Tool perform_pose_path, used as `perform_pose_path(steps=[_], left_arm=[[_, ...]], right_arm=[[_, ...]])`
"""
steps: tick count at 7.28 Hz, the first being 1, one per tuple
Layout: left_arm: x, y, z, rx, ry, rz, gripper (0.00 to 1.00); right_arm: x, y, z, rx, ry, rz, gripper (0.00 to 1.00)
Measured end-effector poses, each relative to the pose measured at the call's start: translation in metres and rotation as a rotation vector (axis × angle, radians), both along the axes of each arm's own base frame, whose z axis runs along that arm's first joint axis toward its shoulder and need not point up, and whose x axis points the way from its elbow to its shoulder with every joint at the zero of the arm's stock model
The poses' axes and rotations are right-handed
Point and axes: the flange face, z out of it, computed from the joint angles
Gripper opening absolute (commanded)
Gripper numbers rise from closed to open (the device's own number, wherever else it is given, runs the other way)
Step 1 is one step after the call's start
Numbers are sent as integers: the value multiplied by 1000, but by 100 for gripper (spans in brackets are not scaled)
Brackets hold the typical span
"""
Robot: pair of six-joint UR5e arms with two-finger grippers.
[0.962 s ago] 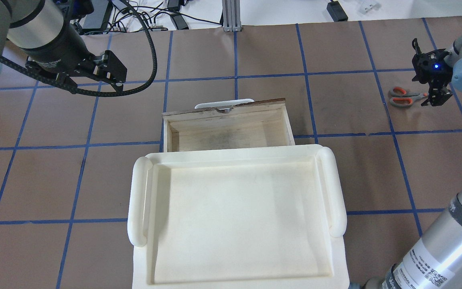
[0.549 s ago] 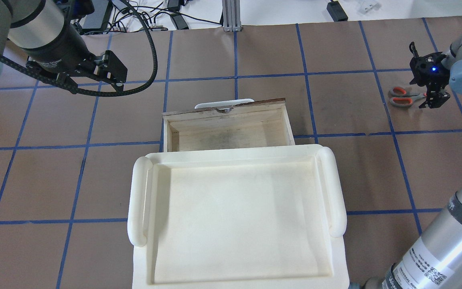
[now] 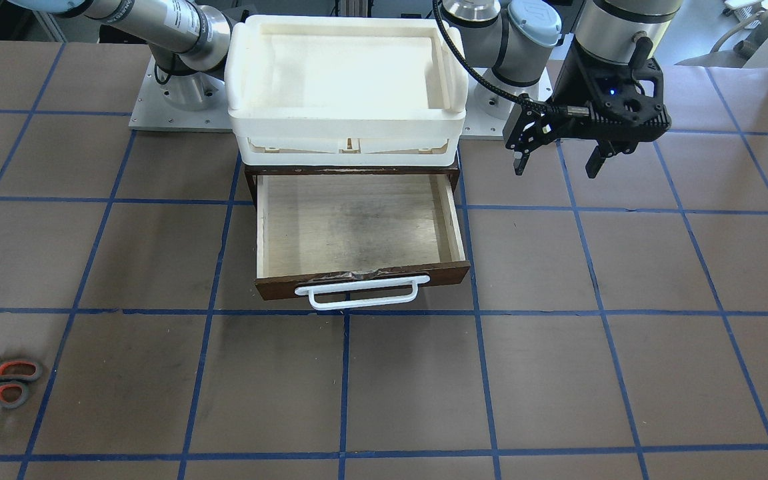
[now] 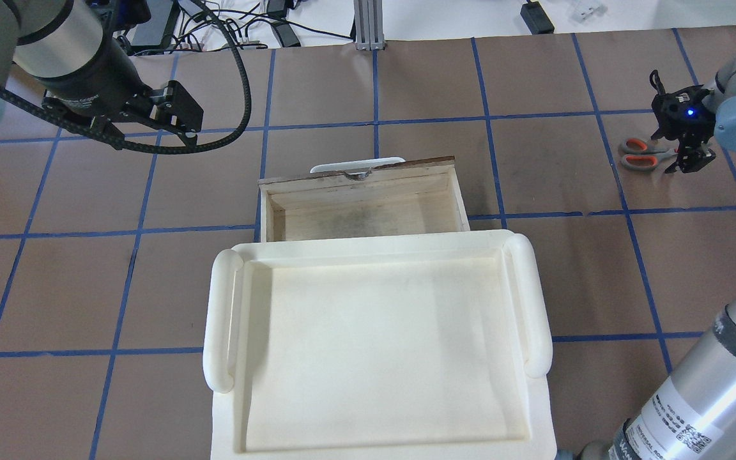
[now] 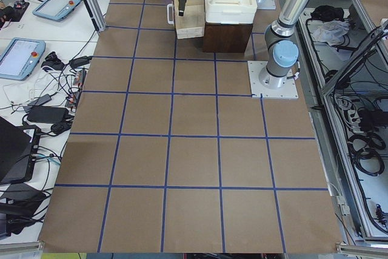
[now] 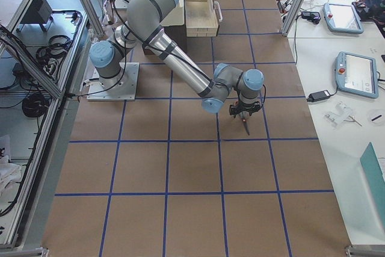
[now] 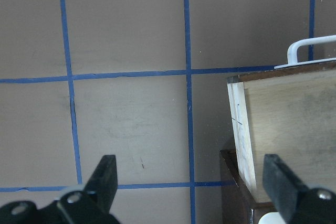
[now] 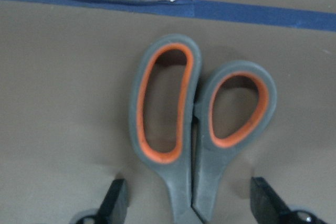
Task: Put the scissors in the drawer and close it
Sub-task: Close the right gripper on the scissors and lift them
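The scissors will stay shut and level when the robot lifts and carries them, because the grey handles already meet (image 8: 197,109) between the loops.
The scissors (image 4: 639,153), grey handles lined orange, lie flat on the table at the far right; they also show in the front view (image 3: 7,380). My right gripper (image 4: 687,155) is low over them and open. In the right wrist view its fingertips (image 8: 116,203) stand on either side of the scissors (image 8: 173,129) just below the loops, not touching them. The wooden drawer (image 4: 361,214) is pulled out and empty, its white handle (image 3: 357,293) facing away from me. My left gripper (image 3: 557,163) is open and empty, hovering left of the drawer (image 7: 283,124).
A white plastic tray (image 4: 221,319) sits on top of the dark cabinet that holds the drawer, and covers the drawer's rear part. Brown table with a blue tape grid. Cables and devices lie beyond the far table edge.
My right gripper has shifted slightly toward the scissors' handles and turned a little. The left arm, drawer and scissors have not moved.
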Motion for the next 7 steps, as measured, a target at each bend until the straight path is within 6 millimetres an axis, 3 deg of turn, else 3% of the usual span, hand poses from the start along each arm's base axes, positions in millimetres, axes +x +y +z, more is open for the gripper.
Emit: perform_pose_path(steps=[1,7], left_arm=[[0,0,0,0,0,0,100],[0,0,0,0,0,0,100]], right_arm=[[0,0,0,0,3,3,0],[-4,-2,18,-21,36,9,0]])
